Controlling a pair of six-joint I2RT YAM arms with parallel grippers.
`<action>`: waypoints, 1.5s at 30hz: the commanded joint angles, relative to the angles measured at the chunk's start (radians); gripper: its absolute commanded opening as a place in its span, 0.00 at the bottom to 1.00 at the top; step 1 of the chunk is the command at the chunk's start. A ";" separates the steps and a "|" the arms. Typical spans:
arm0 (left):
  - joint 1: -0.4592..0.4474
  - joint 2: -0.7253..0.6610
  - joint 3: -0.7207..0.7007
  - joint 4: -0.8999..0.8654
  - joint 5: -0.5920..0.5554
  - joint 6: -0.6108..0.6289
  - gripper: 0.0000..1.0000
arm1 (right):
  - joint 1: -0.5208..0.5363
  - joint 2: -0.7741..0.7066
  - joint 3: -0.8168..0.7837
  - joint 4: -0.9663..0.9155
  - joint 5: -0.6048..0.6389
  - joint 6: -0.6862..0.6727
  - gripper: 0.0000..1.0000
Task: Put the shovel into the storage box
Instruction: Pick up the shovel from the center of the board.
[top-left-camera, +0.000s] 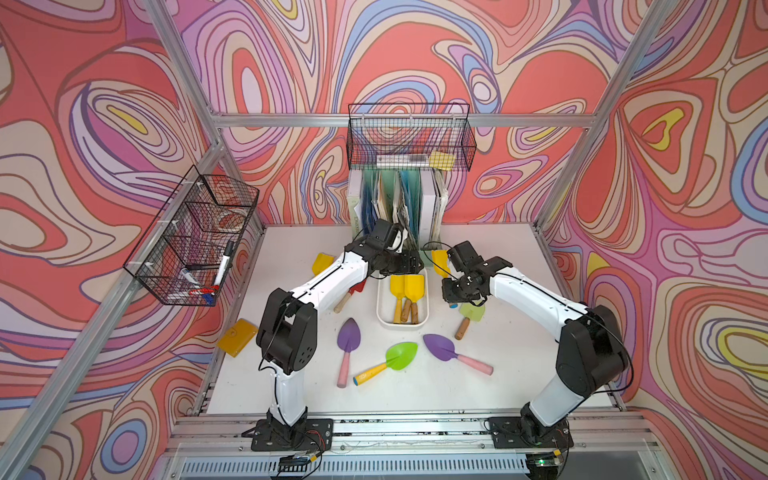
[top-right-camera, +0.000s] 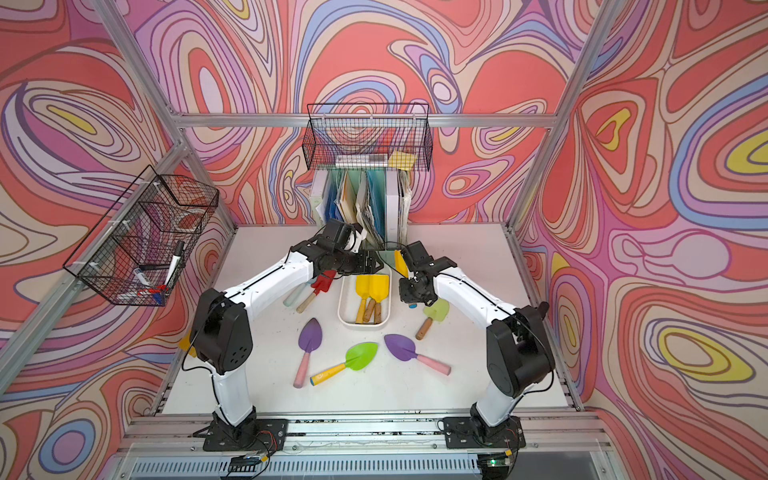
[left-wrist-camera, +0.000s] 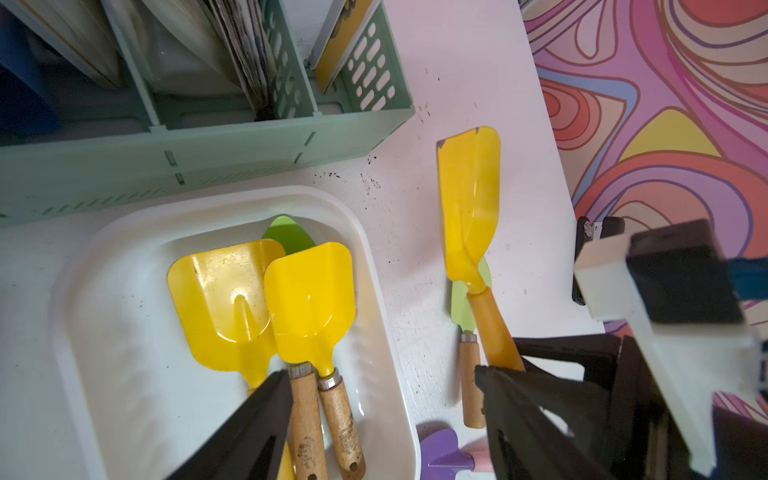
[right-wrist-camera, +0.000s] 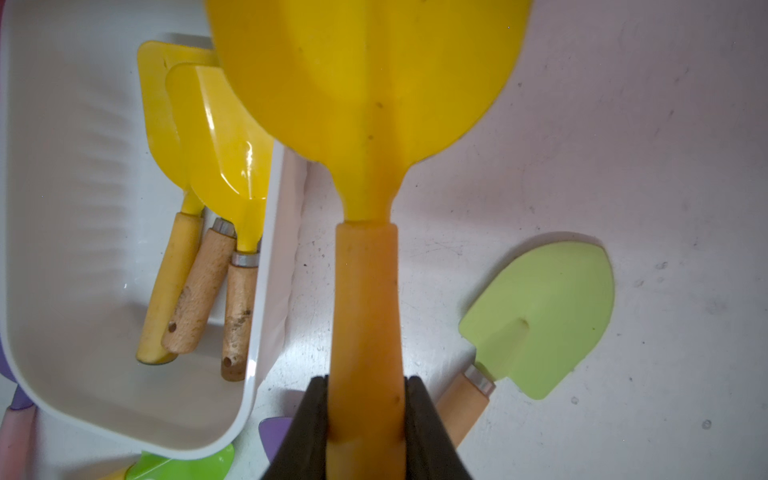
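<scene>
My right gripper is across from the box's free space (top-left-camera: 385, 304), so my left gripper should grab the yellow shovel by its blade (top-left-camera: 440, 260) and lay it in that space.
The storage box (top-left-camera: 380, 309) (top-right-camera: 343, 309) is a shallow white tub in the middle of the table. Several shovels (top-left-camera: 405, 286) lie inside it, mostly yellow. My right gripper (right-wrist-camera: 365, 386) (top-left-camera: 452, 289) is shut on the orange handle of a yellow shovel (right-wrist-camera: 365, 104) (top-left-camera: 439, 261) (left-wrist-camera: 469, 208). It holds that shovel in the air just right of the box, blade pointing to the back. My left gripper (left-wrist-camera: 382, 374) (top-left-camera: 405, 264) hangs open over the box's far end, with nothing between its fingers.
Loose shovels lie around the box: two purple (top-left-camera: 348, 336) (top-left-camera: 440, 347), a green one (top-left-camera: 401, 355), a pale green one (right-wrist-camera: 540, 316), a red one (top-right-camera: 322, 282) and a yellow one (top-left-camera: 323, 262). The mint file holder (left-wrist-camera: 208, 145) stands behind the box. Black wire baskets (top-left-camera: 409, 137) (top-left-camera: 195, 237) hang on the frame.
</scene>
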 joint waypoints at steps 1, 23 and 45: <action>-0.015 0.027 0.047 0.027 0.012 -0.012 0.76 | 0.025 0.003 0.046 -0.005 -0.003 0.017 0.00; -0.022 0.096 0.045 0.119 -0.037 -0.091 0.46 | 0.086 0.000 0.082 0.003 -0.016 0.066 0.00; -0.023 0.121 0.039 0.158 -0.035 -0.126 0.14 | 0.103 -0.012 0.080 0.019 -0.028 0.089 0.00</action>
